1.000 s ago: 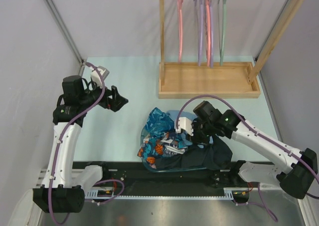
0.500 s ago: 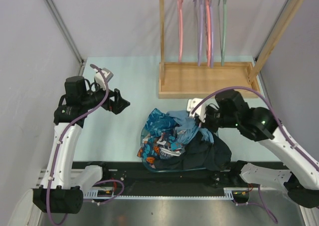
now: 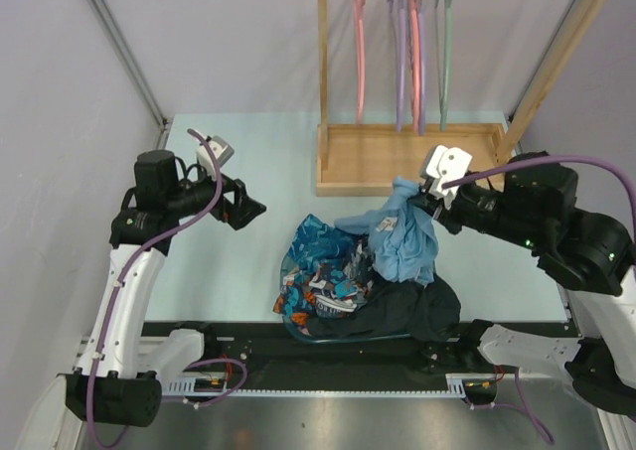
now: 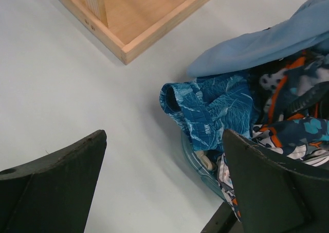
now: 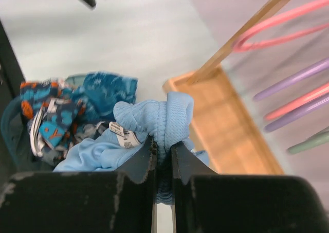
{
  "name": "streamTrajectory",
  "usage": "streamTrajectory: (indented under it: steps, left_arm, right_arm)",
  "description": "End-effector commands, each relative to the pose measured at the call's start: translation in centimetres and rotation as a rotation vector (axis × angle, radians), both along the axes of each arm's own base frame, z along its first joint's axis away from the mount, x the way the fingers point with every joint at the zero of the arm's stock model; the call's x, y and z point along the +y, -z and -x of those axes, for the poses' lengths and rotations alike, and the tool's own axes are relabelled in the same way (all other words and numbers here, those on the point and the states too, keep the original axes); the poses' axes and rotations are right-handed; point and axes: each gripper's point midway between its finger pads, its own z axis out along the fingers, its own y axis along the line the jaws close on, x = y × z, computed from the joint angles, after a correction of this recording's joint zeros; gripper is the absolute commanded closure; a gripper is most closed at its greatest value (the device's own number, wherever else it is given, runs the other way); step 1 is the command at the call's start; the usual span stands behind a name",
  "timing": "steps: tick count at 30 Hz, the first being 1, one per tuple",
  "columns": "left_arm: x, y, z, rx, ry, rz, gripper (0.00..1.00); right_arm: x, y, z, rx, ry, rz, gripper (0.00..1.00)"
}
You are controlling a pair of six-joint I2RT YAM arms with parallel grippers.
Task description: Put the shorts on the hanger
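The waistband of the sky-blue shorts (image 3: 405, 192) is bunched up in my right gripper. Next, my left gripper takes the waistband's free side and spreads it open before hanging.
My right gripper (image 3: 415, 200) is shut on the waistband of the sky-blue shorts (image 3: 401, 239) and holds them up in the air above the clothes pile. In the right wrist view the jaws (image 5: 163, 149) pinch the bunched waistband (image 5: 159, 117), with a white label beside them. The sage hanger (image 3: 444, 58) hangs at the right of the wooden rack; its tip shows in the right wrist view (image 5: 308, 143). My left gripper (image 3: 250, 210) is open and empty, left of the pile. In the left wrist view a leg of the shorts (image 4: 267, 40) shows at upper right.
A blue-and-orange patterned garment (image 3: 323, 266) and a black garment (image 3: 407, 313) lie in a clear blue basket (image 4: 198, 158) at the table's near edge. The wooden rack base (image 3: 415, 159) stands at the back, with pink (image 3: 359, 48) and purple hangers (image 3: 400, 58).
My right gripper has risen from the pile and moved right and back toward the rack, lifting the sky-blue shorts free. My left gripper has shifted slightly right.
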Motion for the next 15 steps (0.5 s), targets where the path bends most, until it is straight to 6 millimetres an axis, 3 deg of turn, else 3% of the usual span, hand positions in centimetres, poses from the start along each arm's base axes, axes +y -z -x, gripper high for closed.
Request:
streamTrajectory:
  steps: [1,7,11,15]
  left_arm:
    - [-1.3,-3.9,0.4,-0.152,0.080,0.012,0.00]
    - [-2.7,-6.9,1.0,-0.226,0.133,0.016,0.00]
    - [-4.1,-9.6,1.6,-0.252,0.168,0.069,0.00]
    - [-7.1,-11.7,3.4,-0.239,0.284,0.197,0.03]
  right_arm:
    - [0.0,-8.5,-0.6,-0.207,0.013,-0.169,1.00]
    - [-0.1,-13.4,-1.4,-0.333,0.039,-0.249,1.00]
    - [-0.5,-18.3,-1.0,-0.425,0.054,-0.385,1.00]
    - [-0.1,-20.8,-0.5,-0.451,0.022,-0.467,1.00]
